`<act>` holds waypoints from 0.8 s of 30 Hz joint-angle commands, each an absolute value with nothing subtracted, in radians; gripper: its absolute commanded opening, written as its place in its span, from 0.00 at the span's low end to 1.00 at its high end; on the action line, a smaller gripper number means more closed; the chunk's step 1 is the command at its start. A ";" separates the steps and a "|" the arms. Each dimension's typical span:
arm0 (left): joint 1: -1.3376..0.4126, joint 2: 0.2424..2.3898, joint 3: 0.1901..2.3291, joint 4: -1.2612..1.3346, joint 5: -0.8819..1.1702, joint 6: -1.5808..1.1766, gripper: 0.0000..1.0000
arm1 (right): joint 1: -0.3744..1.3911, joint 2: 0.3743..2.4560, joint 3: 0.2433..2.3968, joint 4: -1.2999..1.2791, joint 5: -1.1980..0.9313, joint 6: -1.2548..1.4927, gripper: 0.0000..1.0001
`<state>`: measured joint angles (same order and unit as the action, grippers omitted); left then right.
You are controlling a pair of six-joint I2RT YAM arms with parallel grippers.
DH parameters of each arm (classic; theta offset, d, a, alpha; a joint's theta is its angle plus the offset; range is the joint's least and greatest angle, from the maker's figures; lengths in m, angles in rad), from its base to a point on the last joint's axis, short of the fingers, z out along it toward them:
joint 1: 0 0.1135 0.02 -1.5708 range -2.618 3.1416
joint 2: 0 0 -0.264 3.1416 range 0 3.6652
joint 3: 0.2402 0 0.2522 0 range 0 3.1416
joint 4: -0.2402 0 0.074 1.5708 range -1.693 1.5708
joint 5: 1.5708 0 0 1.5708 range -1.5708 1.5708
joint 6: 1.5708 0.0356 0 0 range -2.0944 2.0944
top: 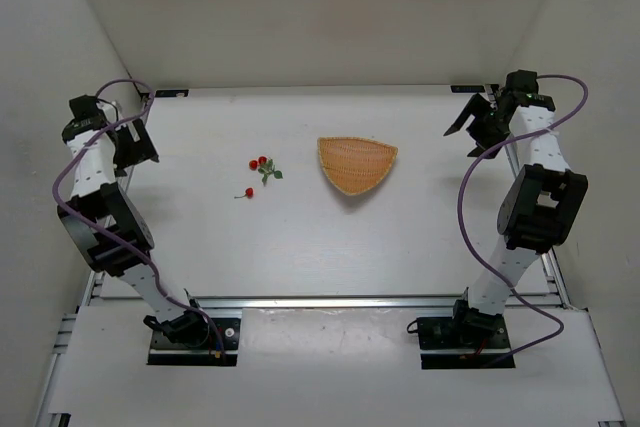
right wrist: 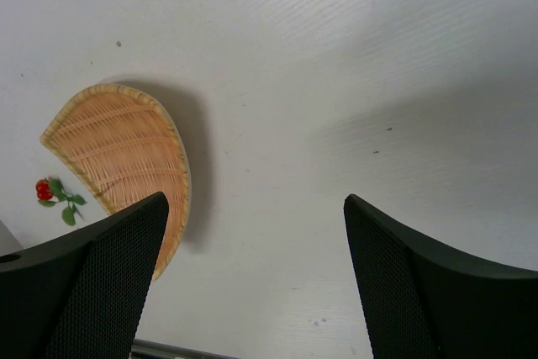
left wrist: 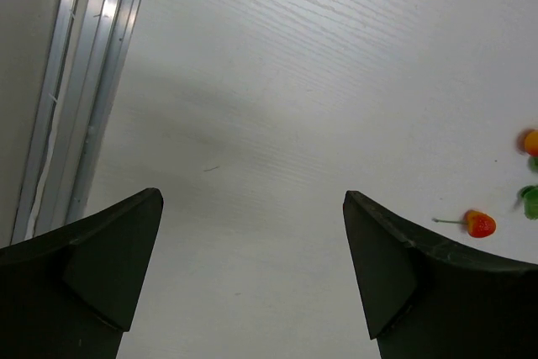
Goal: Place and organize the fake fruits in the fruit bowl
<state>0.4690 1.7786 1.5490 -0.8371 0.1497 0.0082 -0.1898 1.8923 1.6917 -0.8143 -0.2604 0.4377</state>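
The single cherry lies apart from the cluster (top: 266, 169), so the robot's left gripper should go on heading toward its red body (top: 249, 192) until the open fingers are on both sides of it.
The wicker fruit bowl (top: 357, 163) lies empty mid-table; it also shows in the right wrist view (right wrist: 118, 153). A cluster of red cherries with green leaves (top: 263, 166) lies to its left, and a single cherry with a stem (top: 246, 193) lies a little nearer. The left wrist view shows the single cherry (left wrist: 479, 224) and the edge of the cluster (left wrist: 530, 142); the right wrist view shows the cluster (right wrist: 52, 193). My left gripper (top: 140, 142) is open and empty at the far left. My right gripper (top: 468, 129) is open and empty at the far right.
White walls enclose the table at the back and sides. An aluminium rail (left wrist: 80, 98) runs along the left edge, and another rail (top: 320, 301) runs along the near edge by the arm bases.
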 commanded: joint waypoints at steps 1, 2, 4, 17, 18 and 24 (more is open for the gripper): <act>0.472 1.697 1.531 -0.833 0.196 0.032 1.00 | -0.192 1.862 1.687 -0.822 -0.255 0.437 0.89; 0.472 1.697 1.531 -0.833 0.196 0.041 1.00 | -0.192 1.862 1.687 -0.822 -0.255 0.437 0.89; 0.424 1.658 1.488 -0.833 0.196 0.095 1.00 | -0.192 1.862 1.687 -0.822 -0.255 0.437 0.89; -0.161 1.791 1.359 -0.793 -0.176 0.308 1.00 | -0.170 1.853 1.648 -0.802 -0.284 0.426 0.89; -0.194 1.808 1.359 -0.793 -0.176 0.322 1.00 | -0.170 1.853 1.647 -0.802 -0.284 0.426 0.89; -0.274 1.888 1.378 -0.784 -0.118 0.345 0.98 | -0.170 1.853 1.628 -0.802 -0.284 0.426 0.89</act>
<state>-0.2474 1.9018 1.3693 -0.7925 -0.1192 0.3065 -0.1699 1.8923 1.6329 -0.8112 -0.2684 0.4366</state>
